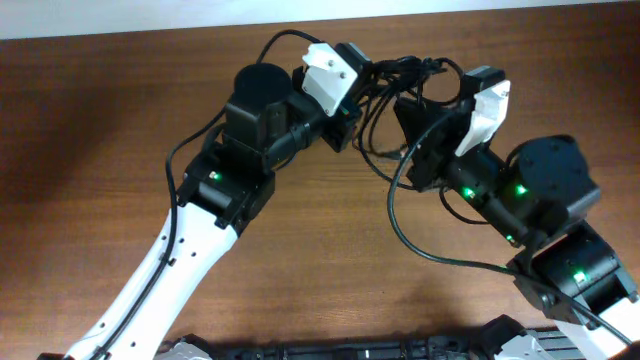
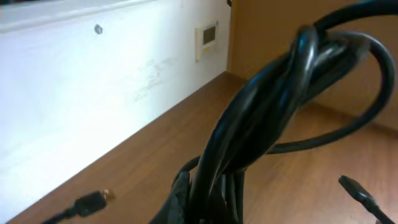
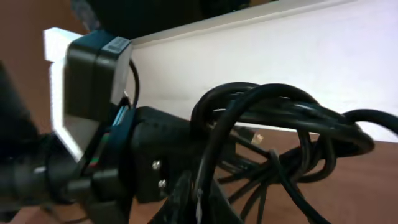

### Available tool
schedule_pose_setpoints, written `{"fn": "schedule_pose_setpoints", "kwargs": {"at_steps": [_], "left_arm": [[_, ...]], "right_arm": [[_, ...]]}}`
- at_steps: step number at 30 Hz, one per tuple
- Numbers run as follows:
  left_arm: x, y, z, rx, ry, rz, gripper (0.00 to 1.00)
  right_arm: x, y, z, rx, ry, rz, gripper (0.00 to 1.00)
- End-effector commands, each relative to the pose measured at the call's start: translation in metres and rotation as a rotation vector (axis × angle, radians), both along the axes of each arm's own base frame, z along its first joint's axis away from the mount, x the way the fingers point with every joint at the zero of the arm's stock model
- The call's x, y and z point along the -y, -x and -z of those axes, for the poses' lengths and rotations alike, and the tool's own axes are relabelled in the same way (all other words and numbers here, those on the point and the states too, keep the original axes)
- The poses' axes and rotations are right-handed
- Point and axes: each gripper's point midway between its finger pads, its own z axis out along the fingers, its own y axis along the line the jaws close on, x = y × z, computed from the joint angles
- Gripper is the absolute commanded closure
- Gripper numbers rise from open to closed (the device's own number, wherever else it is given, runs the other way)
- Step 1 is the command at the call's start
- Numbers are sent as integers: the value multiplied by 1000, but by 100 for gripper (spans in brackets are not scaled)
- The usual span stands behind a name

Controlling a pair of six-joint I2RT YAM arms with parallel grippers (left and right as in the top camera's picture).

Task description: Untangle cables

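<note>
I should ease my left gripper, which is pinching a thick bunch of twisted cables (image 1: pixel 398 68), back toward the strand of cable in my right gripper (image 3: pixel 215 144) and open it to set the bunch free.
The cables (image 1: pixel 385 95) are a knot of thin black loops near the table's far edge, between my two grippers. My left gripper (image 1: pixel 356 112) is shut on a thick bunch of the cables (image 2: pixel 261 118), which rises from its jaws (image 2: pixel 211 202) up to the right. My right gripper (image 1: pixel 402 112) faces it from the right and is shut on one strand (image 3: pixel 208 155) of the cables, low at its fingers (image 3: pixel 198 202). Past that strand the looped bundle (image 3: pixel 280 115) hangs over the wood. Two loose plug ends (image 2: pixel 93 200) (image 2: pixel 360 194) lie to either side.
The brown wooden table (image 1: pixel 120 110) ends at a white wall (image 2: pixel 93 93) just behind the cables. My left gripper's body and its white camera mount (image 3: pixel 87 81) sit very close to the right gripper. The arms' own thick black wires (image 1: pixel 420 245) loop over the table.
</note>
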Motion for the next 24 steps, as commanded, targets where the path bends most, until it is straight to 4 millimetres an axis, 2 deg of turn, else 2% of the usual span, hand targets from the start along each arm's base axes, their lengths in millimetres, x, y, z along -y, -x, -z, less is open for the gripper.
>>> {"fn": "schedule_pose_setpoints", "kwargs": {"at_steps": [1,3,4,6,7,11,12,13,14,16,17,21,24], "left_arm": [[-5,-4,-9,30,8,-17,100],[2,4,-10,27,21,46,100],[8,12,-12,26,34,100,100],[19,32,-17,21,63,230,100],[24,42,-19,19,75,295,100],[36,59,-20,14,82,367,100],[39,63,-20,15,84,381,100],[41,64,-21,16,84,386,100],[41,64,-21,15,84,386,100],[41,64,-21,15,84,386,100],[41,64,-21,16,84,385,100],[40,63,-21,19,85,381,100],[37,53,-22,34,79,323,100]], "right_arm": [[-3,13,-8,35,11,-49,96],[-4,12,-6,28,14,-49,95],[-4,11,-5,25,15,-49,75],[-6,9,-3,18,19,-49,51],[-6,8,-4,21,17,-49,44],[-7,6,-7,36,15,-49,44],[-7,6,-7,40,20,-49,51],[-7,6,-7,41,20,-50,67],[-7,6,-7,41,19,-49,73],[-7,6,-7,42,19,-49,93],[-7,6,-7,42,19,-50,96],[-7,7,-6,39,20,-52,96],[-17,15,-7,41,20,-127,96]]}}
